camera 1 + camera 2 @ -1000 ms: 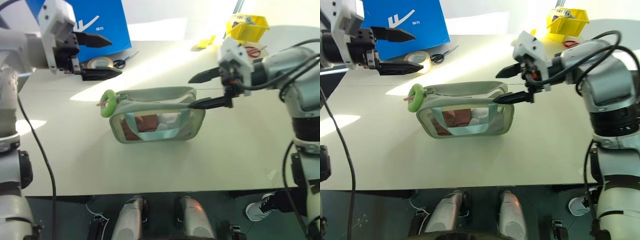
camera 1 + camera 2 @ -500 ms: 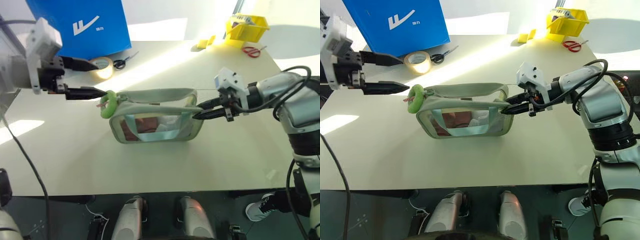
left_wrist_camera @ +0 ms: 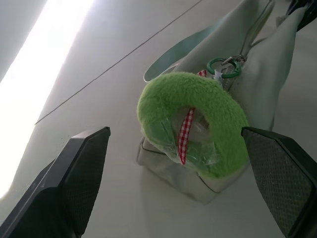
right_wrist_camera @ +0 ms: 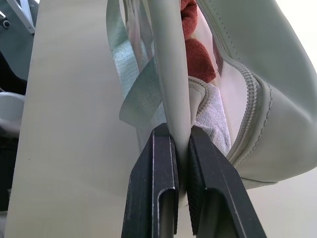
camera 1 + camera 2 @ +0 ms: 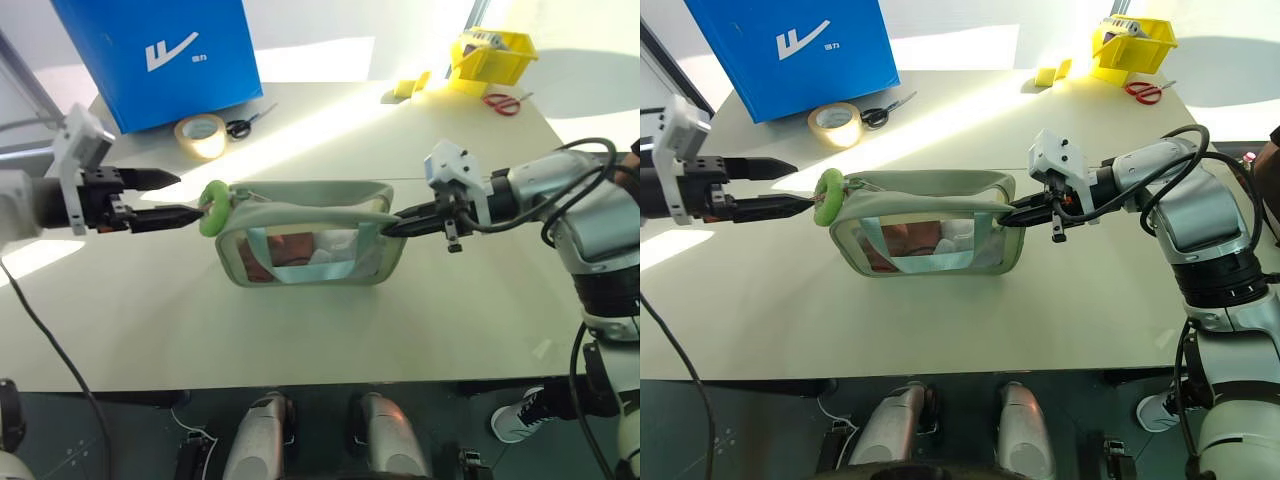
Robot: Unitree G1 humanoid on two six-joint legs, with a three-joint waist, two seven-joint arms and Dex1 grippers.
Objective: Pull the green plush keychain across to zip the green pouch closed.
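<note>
The green plush keychain (image 5: 217,194) is hanging off the end of the green pouch, so the robot's left gripper should place it on top of the pouch and hold that end (image 5: 238,222) before the right gripper pulls.
The green pouch (image 5: 310,245) lies in the middle of the white table, its top zip open, with red and white items showing through its clear side. The green plush keychain (image 5: 213,208) hangs at its left end. My left gripper (image 5: 182,198) is open and level with that ring, one finger on either side of it in the left wrist view, keychain (image 3: 193,131), without touching it. My right gripper (image 5: 397,226) is shut on the pouch's pale-green fabric edge (image 4: 174,89) at the right end, its fingers (image 4: 156,178) pinching it flat.
At the back left stand a blue box (image 5: 160,55), a tan tape roll (image 5: 201,131) and black scissors (image 5: 243,122). At the back right are a yellow bin (image 5: 492,52), red scissors (image 5: 503,102) and small yellow blocks (image 5: 408,86). The table's front edge (image 5: 300,385) is near.
My left gripper came down and toward me from near the tape roll to flank the keychain. My right gripper lowered and shut on the pouch's right end.
</note>
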